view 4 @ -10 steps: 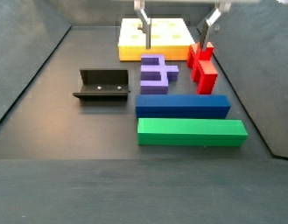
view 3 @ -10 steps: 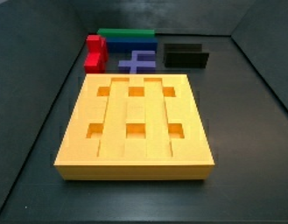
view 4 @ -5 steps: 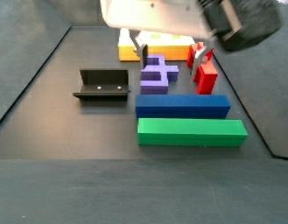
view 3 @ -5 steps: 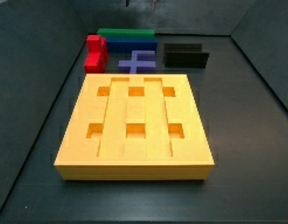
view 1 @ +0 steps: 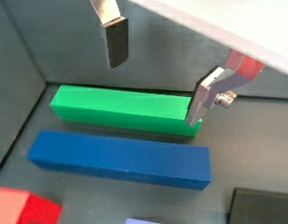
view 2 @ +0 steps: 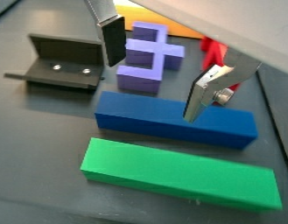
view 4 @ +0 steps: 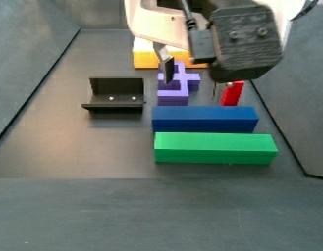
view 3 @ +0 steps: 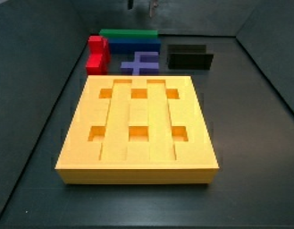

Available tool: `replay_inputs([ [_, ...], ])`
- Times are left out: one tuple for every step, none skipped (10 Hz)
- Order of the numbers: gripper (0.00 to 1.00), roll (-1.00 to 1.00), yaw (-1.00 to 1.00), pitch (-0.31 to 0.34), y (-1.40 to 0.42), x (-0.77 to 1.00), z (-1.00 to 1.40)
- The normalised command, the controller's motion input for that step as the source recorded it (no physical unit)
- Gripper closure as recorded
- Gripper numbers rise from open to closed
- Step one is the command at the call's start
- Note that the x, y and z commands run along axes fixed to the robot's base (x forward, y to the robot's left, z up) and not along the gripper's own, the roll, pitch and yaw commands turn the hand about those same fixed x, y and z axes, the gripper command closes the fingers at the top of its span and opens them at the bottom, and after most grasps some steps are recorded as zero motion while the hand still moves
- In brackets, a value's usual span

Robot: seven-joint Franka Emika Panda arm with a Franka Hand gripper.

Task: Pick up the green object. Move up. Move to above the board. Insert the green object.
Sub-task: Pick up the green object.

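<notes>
A piece of floor (view 1: 120,133) lies between the green object (view 3: 129,33) and the blue block. I expect the green object to come free by itself when I lift it.
The green object (view 4: 214,147) is a long bright-green bar lying flat on the dark floor, with a blue block (view 4: 203,119) beside it. It also shows in both wrist views, green object (view 1: 116,107) and green object (view 2: 181,171). My gripper (view 4: 171,59) hangs open in the air over the purple piece (view 2: 146,61) and the blue block (view 2: 170,122), short of the bar. Nothing sits between its fingers (view 1: 115,39). The yellow-orange board (view 3: 139,125) lies at the other end of the floor. In that side view the gripper (view 3: 143,4) barely shows at the frame's edge.
A red block (view 4: 232,93) lies beside the purple piece (view 4: 177,83). The fixture (view 4: 114,95) stands on the floor to one side of them. Dark walls enclose the floor. The arm's body hides most of the board (view 4: 148,59) in a side view.
The gripper has come down towards the blue and green blocks, still open. No piece has moved.
</notes>
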Motion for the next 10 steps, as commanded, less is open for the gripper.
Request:
replay_inputs([
  [0.00, 0.00, -0.78, -0.051, 0.23, -0.02, -0.14],
  [0.00, 0.00, -0.85, -0.067, 0.16, -0.02, -0.10],
  [0.00, 0.00, -0.79, -0.070, 0.21, -0.04, -0.09],
  [0.00, 0.00, -0.80, -0.050, 0.21, -0.03, -0.12],
  [0.00, 0.00, -0.83, -0.037, 0.19, -0.02, -0.14],
  [0.00, 0.00, -0.82, -0.033, 0.19, -0.02, -0.15],
  [0.00, 0.00, -0.78, -0.017, 0.24, -0.04, -0.19],
  [0.00, -0.01, -0.47, -0.004, 0.41, -0.18, -0.34],
  [0.00, 0.00, -0.46, 0.000, 0.35, -0.19, -0.32],
  [0.00, 0.03, -0.39, 0.000, 0.33, -0.24, -0.33],
])
